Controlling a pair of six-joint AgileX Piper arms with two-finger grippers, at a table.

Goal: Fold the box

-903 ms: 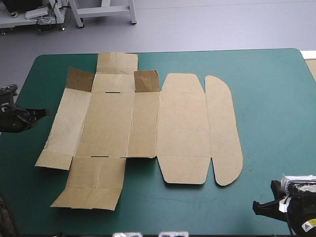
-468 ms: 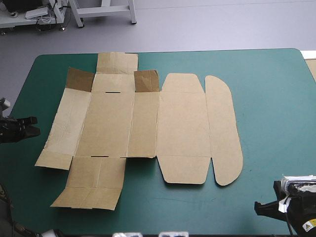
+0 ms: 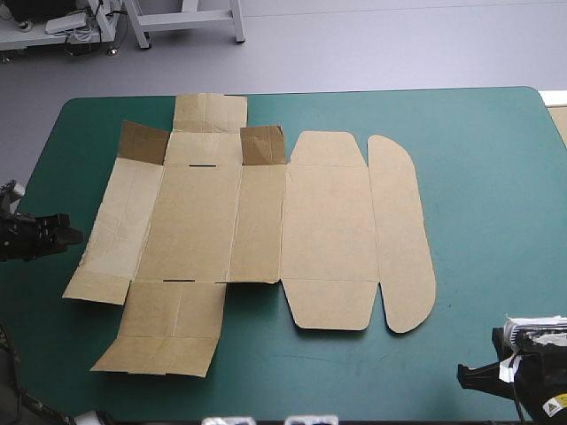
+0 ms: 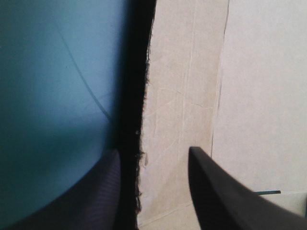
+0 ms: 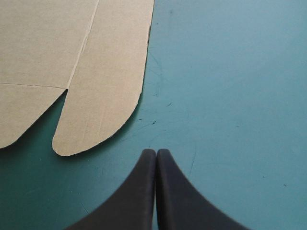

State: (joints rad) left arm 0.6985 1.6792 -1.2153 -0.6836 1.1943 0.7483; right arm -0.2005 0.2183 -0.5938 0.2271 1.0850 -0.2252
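A straight crease point(image 3: 149, 220) edges the box's outer panel point(image 3: 115, 214). I expect that panel to swing up into a box side as I fold it, the lid flap staying flat.
The brown box point(image 3: 257, 235) lies as a flat cut sheet on the teal-green cover, its two small back flaps point(image 3: 263, 144) tilted up. My left gripper point(image 3: 69, 237) is at the sheet's left edge. In the left wrist view it point(image 4: 153, 152) stands open, one finger over the cover and the other over the board, with the left panel's edge point(image 4: 144, 120) between them. My right gripper point(image 3: 465, 376) waits near the table's front right corner, shut point(image 5: 156, 151) and empty, a short way from the rounded lid flap point(image 5: 108, 72).
Bare teal-green cover point(image 3: 487, 177) stretches to the right of the box and along the front edge. A pale strip point(image 3: 559, 119) shows just past the table's right edge.
My left gripper has moved down and closer to the box's left edge. The right gripper and the box have stayed put.
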